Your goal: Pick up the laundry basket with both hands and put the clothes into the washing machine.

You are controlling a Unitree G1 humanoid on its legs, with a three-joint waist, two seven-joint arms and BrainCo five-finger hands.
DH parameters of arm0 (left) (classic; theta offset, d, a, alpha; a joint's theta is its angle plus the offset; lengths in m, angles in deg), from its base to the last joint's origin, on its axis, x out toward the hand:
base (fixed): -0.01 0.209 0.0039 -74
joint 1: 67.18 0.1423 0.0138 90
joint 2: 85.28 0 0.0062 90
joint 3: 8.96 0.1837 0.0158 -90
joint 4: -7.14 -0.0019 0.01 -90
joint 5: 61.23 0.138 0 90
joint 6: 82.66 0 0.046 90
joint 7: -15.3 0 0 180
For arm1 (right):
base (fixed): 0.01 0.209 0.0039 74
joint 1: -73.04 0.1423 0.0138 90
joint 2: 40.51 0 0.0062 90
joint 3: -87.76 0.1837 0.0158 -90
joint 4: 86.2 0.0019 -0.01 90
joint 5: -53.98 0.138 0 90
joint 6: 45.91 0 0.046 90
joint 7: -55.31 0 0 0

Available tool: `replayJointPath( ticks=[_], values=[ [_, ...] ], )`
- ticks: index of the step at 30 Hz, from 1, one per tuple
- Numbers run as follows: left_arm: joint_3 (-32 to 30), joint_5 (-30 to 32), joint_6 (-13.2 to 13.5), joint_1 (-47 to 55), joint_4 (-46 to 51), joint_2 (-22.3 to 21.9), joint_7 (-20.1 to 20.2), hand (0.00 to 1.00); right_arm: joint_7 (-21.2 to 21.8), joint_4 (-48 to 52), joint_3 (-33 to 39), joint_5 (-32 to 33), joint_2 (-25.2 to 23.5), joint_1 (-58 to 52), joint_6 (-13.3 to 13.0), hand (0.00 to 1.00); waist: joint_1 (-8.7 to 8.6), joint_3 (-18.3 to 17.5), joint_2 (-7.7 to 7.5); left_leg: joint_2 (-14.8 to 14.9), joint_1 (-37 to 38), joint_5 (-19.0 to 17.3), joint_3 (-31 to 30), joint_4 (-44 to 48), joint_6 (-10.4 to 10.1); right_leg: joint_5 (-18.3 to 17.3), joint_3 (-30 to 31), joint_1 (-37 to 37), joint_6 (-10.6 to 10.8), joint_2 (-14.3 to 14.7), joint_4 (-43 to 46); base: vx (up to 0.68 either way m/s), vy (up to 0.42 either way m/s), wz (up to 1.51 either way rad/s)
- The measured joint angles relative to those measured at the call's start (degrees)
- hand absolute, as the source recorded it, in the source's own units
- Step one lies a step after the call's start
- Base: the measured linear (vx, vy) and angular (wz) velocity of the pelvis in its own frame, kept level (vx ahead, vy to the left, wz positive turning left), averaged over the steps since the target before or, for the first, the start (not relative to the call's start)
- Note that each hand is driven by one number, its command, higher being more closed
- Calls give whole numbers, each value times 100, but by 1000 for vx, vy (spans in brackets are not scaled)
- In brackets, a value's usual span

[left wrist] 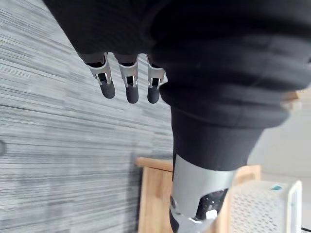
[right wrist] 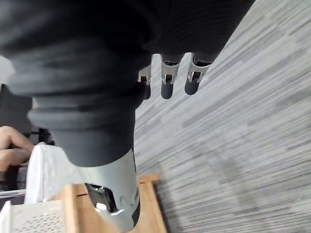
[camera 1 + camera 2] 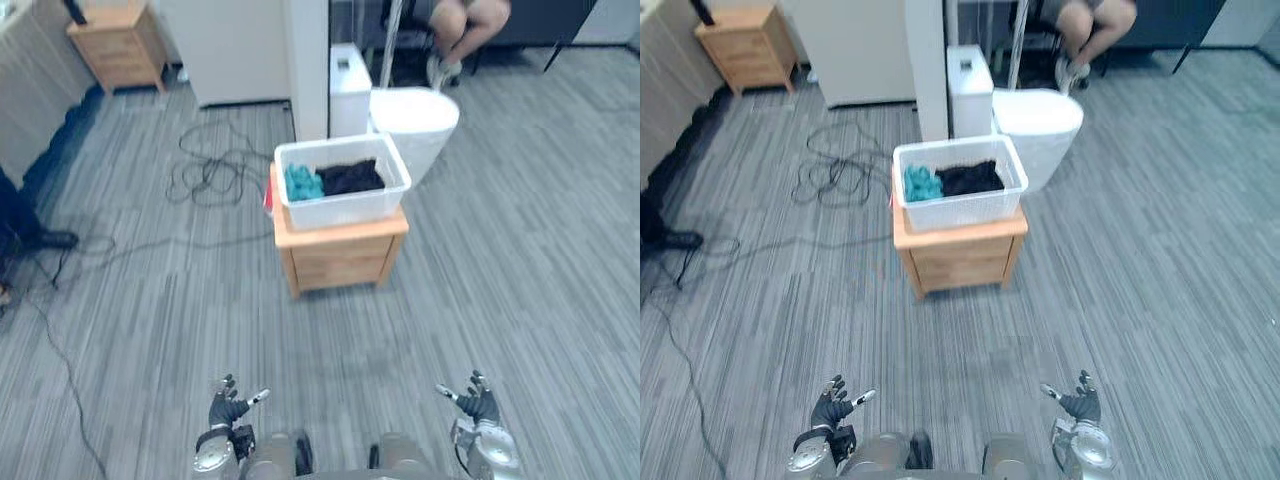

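The teal cloth and black clothes (image 3: 323, 181) are lower than the laundry basket's rim (image 3: 350, 197), so they will stay in a heap inside the laundry basket when I carry it.
A white laundry basket (image 3: 345, 207) stands on a low wooden cabinet (image 3: 340, 255) ahead of me, holding teal cloth (image 3: 302, 183) and black clothes (image 3: 350, 177). Behind it, to the right, is the white toilet (image 3: 415, 125). My left hand (image 3: 229, 405) and my right hand (image 3: 479, 400) hang low at the near edge, far short of the basket, both open with fingers spread and holding nothing. In the left wrist view the fingers (image 1: 127, 83) are straight, with the cabinet (image 1: 150, 194) and basket (image 1: 262, 208) beyond. The right wrist view shows straight fingers (image 2: 167, 80) over carpet.
Grey striped carpet lies between me and the cabinet. Black cables (image 3: 205, 175) loop on the floor to the left. A second wooden cabinet (image 3: 118, 42) stands at the far left, a white appliance (image 3: 240, 50) at the back, and a seated person's legs (image 3: 465, 30) behind the toilet.
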Motion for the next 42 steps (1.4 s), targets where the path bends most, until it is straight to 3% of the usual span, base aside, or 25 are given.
replayJointPath(
  ticks=[1, 3, 4, 5, 6, 7, 9, 10, 11, 13, 14, 15, 19, 21, 22, 23, 26, 28, 33, 36, 42],
  values=[
    [0, -1, 24, -69, -7, 27, 5, 0, 8, 82, -51, -3, -21, -3, 0, 0, -24, 8, 45, 85, 290, -70, -4, -215, -96, -84, -236, -398, 72, 29, -482, 609, -20, 6],
    [-44, -2, 17, -187, -150, 95, 2, 0, 8, 36, -35, -8, -25, 46, 2, 0, -49, 20, -34, 120, 634, -104, -39, -439, -151, -57, -428, -731, 65, 95, -1827, 579, -118, 22],
    [-128, 0, 13, -219, -317, 114, 4, 0, 8, -74, -28, -6, 9, 35, 2, 0, -120, -3, -103, 146, 810, -124, -104, -524, -188, 173, -353, -753, 74, 188, -3067, 552, -186, 42],
    [-188, 4, 10, -205, -390, 169, 2, 0, 5, -148, -2, -4, 41, 30, 5, 0, -160, -28, -171, 125, 915, -196, -184, -585, -314, 795, -218, -684, -22, 299, -3851, 564, -206, 53],
    [-188, 6, -15, -231, -585, 73, 0, 0, 3, -293, 74, -7, 141, 13, 12, 0, -195, -44, -49, 269, 1103, -305, -416, -582, -505, 1133, -234, -563, -351, 462, -3774, 461, -157, 23],
    [-199, 14, -18, -234, -588, 32, 8, 0, 3, -328, 96, -6, 152, 22, 42, 0, -132, -71, 6, 374, 1103, -253, -409, -526, -597, 1010, -239, -573, -438, 500, -3666, 557, -206, 9],
    [-244, 43, -15, -177, -586, -35, 6, 0, 6, -214, 92, -4, 127, 25, 44, 0, -136, -30, 85, 567, 754, -81, -531, 681, -833, 452, -345, -441, -542, 542, -3315, 574, -261, 20],
    [-316, 49, -16, -200, -544, -123, 9, 0, 10, -116, 64, 12, 93, -3, 47, 0, -146, 60, 196, 862, 130, 371, -792, 2231, -835, 259, -495, -55, -675, 645, -3363, 573, -278, 25],
    [-400, 46, -15, -149, -452, -193, 9, 0, 6, -91, 5, 27, 76, 1, 48, 0, -100, 68, 242, 1100, -241, 406, -907, 3269, -855, 194, -523, 223, -749, 761, -3446, 446, -205, 0],
    [-414, 38, -15, -86, -304, -208, 13, 0, 2, 92, -105, 81, -14, 24, 24, 0, 51, 84, 176, 1393, -898, 391, -807, 4408, -824, 121, -545, 879, -849, 853, -3829, 366, -152, -27],
    [-410, 39, -14, -84, -269, -210, 16, 0, 1, 133, -107, 92, -18, 23, 12, 0, 66, 78, 150, 1423, -1060, 379, -761, 4423, -790, 109, -542, 1023, -830, 849, -3995, 350, -138, -9],
    [-410, 39, -14, -93, -194, -214, 16, 0, -2, 180, -73, 136, -4, 21, 1, 0, 101, 75, 82, 1434, -1368, 344, -663, 4230, -735, 73, -542, 1275, -779, 814, -4251, 317, -85, 0],
    [-410, 40, -22, -78, -83, -246, 17, 0, -43, 229, 80, 244, 13, -73, 10, 0, 150, 41, 140, 1228, -1654, 272, -326, 2398, -691, 1, -628, 1845, -650, 695, -4616, 365, 46, 13],
    [-406, 43, -21, -97, -67, -292, 14, 0, -121, 320, 239, 246, 14, -191, 20, 0, 151, 11, 177, 889, -1546, 566, -216, 1139, -692, -98, -711, 1953, -469, 614, -4594, 315, 150, 29],
    [-414, 42, -20, -65, -72, -308, 14, 0, -128, 395, 348, 245, -5, -250, 26, 0, 159, -60, 306, 812, -1471, 843, -164, 611, -497, -243, -703, 2006, -256, 666, -4550, 347, 207, 35],
    [-424, 41, -26, -56, -78, -230, 11, 0, -136, 400, 378, 245, -123, -230, 46, 0, 131, -78, 147, 674, -1333, 780, -145, 473, -516, -322, -682, 2008, -194, 503, -4471, 333, 208, 28],
    [-428, 59, -17, 33, -50, -127, 18, 0, -118, 818, 308, 240, -231, -247, 46, 0, 155, -183, -133, 343, -1093, 759, -40, 93, -468, -301, -461, 2022, -145, 259, -4420, 242, 101, 10],
    [-431, 72, -18, 67, 55, -90, 16, 0, -119, 1221, 310, 230, -214, -224, 31, 0, 159, -203, -158, 268, -982, 751, -6, -63, -455, -219, -370, 2077, -12, 225, -4524, 176, 46, 2],
    [-424, 25, 53, 390, 727, 101, 11, 0, -140, 1829, 310, 30, 30, -124, -115, 0, 158, -341, -134, 195, -832, 823, 61, -451, -443, -8, -107, 2236, -35, 247, -5027, 105, -19, -6],
    [-349, 23, 62, 377, 753, 182, 11, 0, -155, 1786, 310, -113, 344, 8, -128, 0, 116, -409, -16, 148, -729, 1078, -14, -899, -431, 220, -89, 2218, -51, 361, -5179, 61, -26, 6],
    [107, 111, 74, 104, 947, 571, -5, 0, -173, 1084, 76, -210, 846, 559, -120, 0, 7, -406, 40, 237, -597, 1602, -225, -1521, -514, 513, -16, 2059, -127, 562, -5092, 13, -43, 10]
  ],
)
